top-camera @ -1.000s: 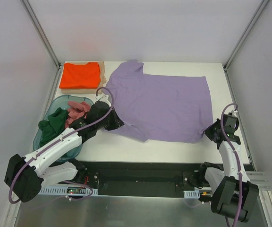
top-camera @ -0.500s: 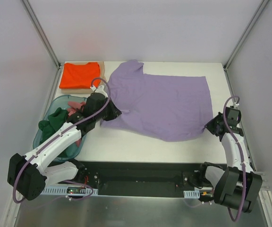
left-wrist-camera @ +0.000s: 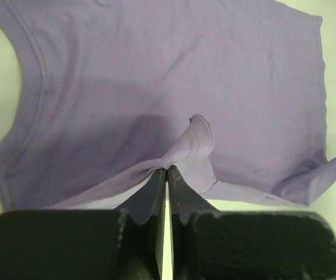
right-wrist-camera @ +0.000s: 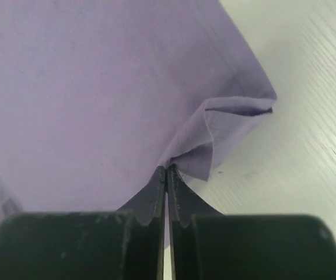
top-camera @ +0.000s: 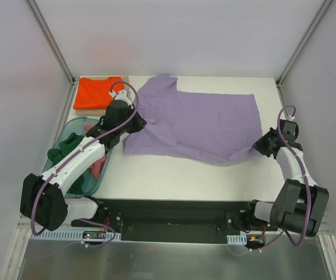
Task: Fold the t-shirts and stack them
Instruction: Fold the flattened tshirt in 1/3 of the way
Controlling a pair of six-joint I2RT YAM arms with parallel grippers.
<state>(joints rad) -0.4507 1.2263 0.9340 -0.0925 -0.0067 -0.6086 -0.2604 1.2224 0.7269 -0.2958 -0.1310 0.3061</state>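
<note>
The lavender t-shirt's near edge [top-camera: 151, 123] is pinched in both grippers and the lavender t-shirt's body [top-camera: 153, 107] lies flat ahead. My left gripper should keep moving outward until the edge is over the body.
The large lavender t-shirt [top-camera: 197, 122] lies spread on the white table, its near edge lifted and drawn toward the back. My left gripper [top-camera: 140, 123] is shut on the shirt's left near edge; in the left wrist view the cloth [left-wrist-camera: 174, 105] bunches at the closed tips [left-wrist-camera: 167, 170]. My right gripper [top-camera: 260, 145] is shut on the shirt's right near corner, seen pinched in the right wrist view [right-wrist-camera: 167, 169]. A folded orange t-shirt [top-camera: 98, 92] lies at the back left. A dark green t-shirt [top-camera: 65, 147] and a dusty pink one [top-camera: 96, 166] lie in the tub.
A translucent teal plastic tub [top-camera: 66, 124] stands at the left, under my left arm. A folded tan cloth [top-camera: 126, 87] lies under the orange shirt. Grey walls and metal frame posts close in the table on three sides.
Both grippers have moved toward the back of the table, carrying the lavender shirt's near edge with them. The shirt's near part now folds over itself.
</note>
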